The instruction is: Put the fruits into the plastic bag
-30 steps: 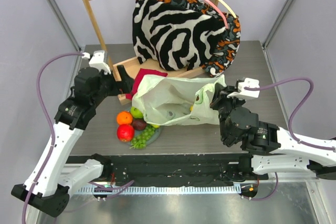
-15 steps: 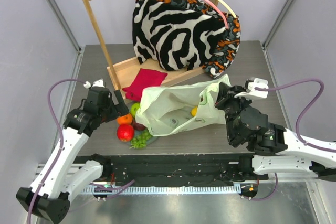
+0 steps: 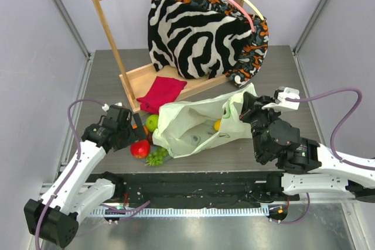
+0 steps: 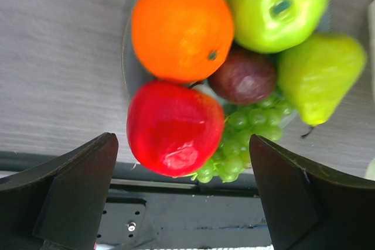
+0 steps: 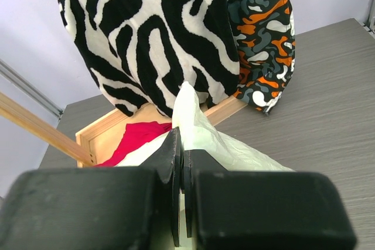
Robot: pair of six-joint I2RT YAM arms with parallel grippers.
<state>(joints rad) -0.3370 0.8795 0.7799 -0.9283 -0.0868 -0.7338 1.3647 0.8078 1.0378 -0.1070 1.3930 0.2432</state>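
My left gripper should now go down over the red apple [image 3: 140,149], which lies centred between the open fingers, until they are on either side of its widest part [image 4: 175,129], and then close.
The fruits lie piled on a grey-green plate [image 4: 125,57]: orange [image 4: 181,27], green apple [image 4: 275,4], dark plum [image 4: 243,77], green pear [image 4: 319,74], red apple [image 4: 174,127] and grape bunch [image 4: 249,139]. My left gripper [image 4: 181,144] is open above them, its jaws either side of the red apple and grapes. In the top view it [image 3: 132,136] sits just left of the pile. The pale-green plastic bag [image 3: 193,124] lies open with a yellow fruit [image 3: 217,125] inside. My right gripper [image 5: 181,144] is shut on the bag's edge [image 5: 205,136] and holds it up.
A wooden rack [image 3: 111,33] stands at the back with zebra-striped fabric [image 3: 193,33] and a camouflage cloth [image 3: 255,51] hanging from it. A red cloth [image 3: 162,93] lies on the rack's base behind the bag. The table's near edge is right in front of the fruit.
My left gripper has come forward from beside the rack to just over the fruit pile. The right gripper, still holding the bag's edge, shifted slightly right and the bag settled lower.
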